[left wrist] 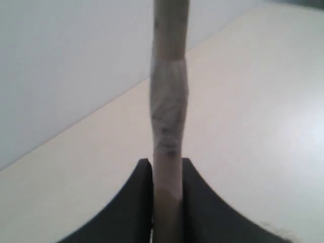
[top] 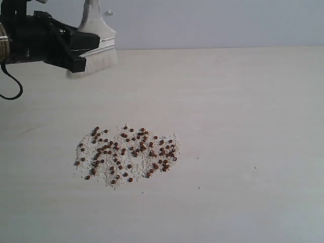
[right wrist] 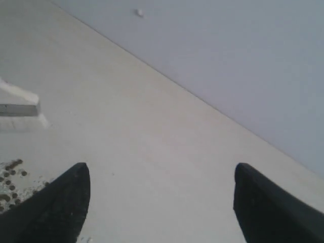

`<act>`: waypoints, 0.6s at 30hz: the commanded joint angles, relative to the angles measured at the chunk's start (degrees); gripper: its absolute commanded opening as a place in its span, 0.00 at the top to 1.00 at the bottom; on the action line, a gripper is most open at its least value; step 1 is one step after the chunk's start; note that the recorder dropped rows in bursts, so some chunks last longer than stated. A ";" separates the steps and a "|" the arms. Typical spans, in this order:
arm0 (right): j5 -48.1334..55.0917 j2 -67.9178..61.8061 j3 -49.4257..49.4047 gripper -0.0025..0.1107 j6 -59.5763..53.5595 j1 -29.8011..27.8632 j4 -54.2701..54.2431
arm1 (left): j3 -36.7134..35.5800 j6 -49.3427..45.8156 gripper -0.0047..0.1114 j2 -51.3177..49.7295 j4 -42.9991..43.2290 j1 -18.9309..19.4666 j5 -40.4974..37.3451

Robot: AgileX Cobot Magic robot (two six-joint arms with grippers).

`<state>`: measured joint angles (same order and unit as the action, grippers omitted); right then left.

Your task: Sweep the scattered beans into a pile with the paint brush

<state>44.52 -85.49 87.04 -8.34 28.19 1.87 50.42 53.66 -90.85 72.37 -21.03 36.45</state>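
Note:
The robot's left gripper has a tight grip low on the paint brush, just above its bristles (top: 106, 44), so the right gripper needs to take the brush by its free handle (top: 92, 11) before it sweeps.
The beans (top: 126, 152) lie on the table as a loose oval patch of small reddish-brown beans mixed with whitish crumbs, left of the middle. My left gripper (top: 82, 54) hangs at the far left, shut on the paint brush (top: 98, 28). Its handle points up and its off-white bristles (top: 101, 62) point down, well above the tabletop. In the left wrist view the brush (left wrist: 169, 101) shows edge-on, clamped in the gripper (left wrist: 167, 164). My right gripper (right wrist: 161, 169) is open with nothing in it. Its view catches the brush (right wrist: 17, 105) and a few beans (right wrist: 11, 174).
The pale table (top: 238, 126) runs back to a plain grey-blue wall (top: 212, 23). A black cable (top: 12, 86) loops down from the left arm at the left edge. The right arm is out of the exterior view.

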 commanded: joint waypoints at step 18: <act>17.92 -6.45 -19.24 0.38 -98.11 -12.52 -91.45 | 0.49 -0.44 0.96 -11.00 14.72 12.97 33.51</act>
<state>55.60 -88.31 65.65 -105.83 17.45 -87.06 50.16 54.29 -100.95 85.32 -9.33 68.03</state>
